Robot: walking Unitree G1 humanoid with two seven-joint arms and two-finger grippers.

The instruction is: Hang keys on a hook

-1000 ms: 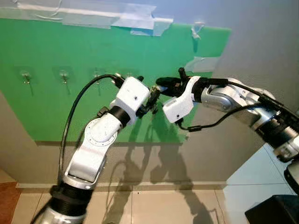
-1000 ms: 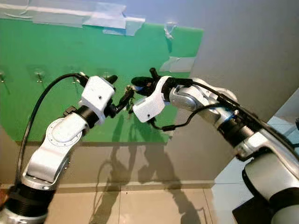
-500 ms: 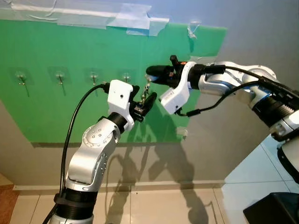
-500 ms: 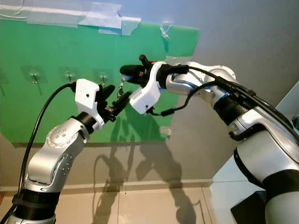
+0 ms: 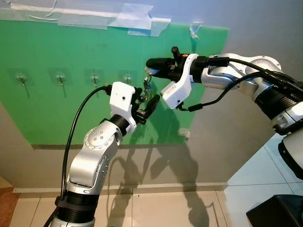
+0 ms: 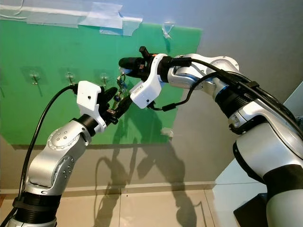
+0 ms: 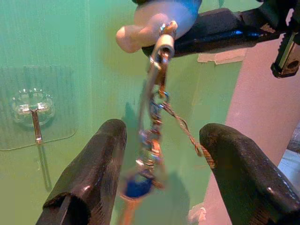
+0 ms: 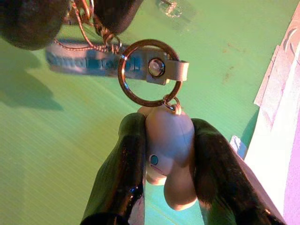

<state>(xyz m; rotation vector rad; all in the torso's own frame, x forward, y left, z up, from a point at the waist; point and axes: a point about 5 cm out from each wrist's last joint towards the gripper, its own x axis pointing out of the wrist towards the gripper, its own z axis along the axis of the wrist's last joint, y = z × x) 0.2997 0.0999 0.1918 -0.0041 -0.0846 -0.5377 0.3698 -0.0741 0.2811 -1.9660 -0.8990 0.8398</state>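
Note:
Loose metal links (image 7: pixel 153 133) connect the keys to the white figurine charm (image 5: pixel 151 71). The charm will drop down and trail along when I carry the keys.
The key bunch (image 5: pixel 147 85) hangs from a white figurine charm (image 8: pixel 168 136) with a metal ring (image 8: pixel 149 72) below it. My right gripper (image 5: pixel 150 63) is shut on that charm, close in front of the green board (image 5: pixel 71 109). The keys (image 7: pixel 152 140) and a thin chain dangle between the spread fingers of my left gripper (image 7: pixel 164 129), which is open just below them (image 5: pixel 147 101). Several clear stick-on hooks line the board; the nearest hook (image 5: pixel 127 78) is just left of the keys, and one hook (image 7: pixel 33 112) appears in the left wrist view.
More hooks (image 5: pixel 59 78) run leftward along the board. Tape strips (image 5: pixel 137 21) hold the board's top edge to the grey wall (image 5: pixel 265 33). A tiled floor (image 5: pixel 165 208) lies below, with a dark object (image 5: pixel 279 213) at the lower right.
My right gripper has lifted the keys up and nearer the board. My left gripper has drawn back a little and now sits lower, its fingers apart around the dangling keys. The camera also shifted slightly.

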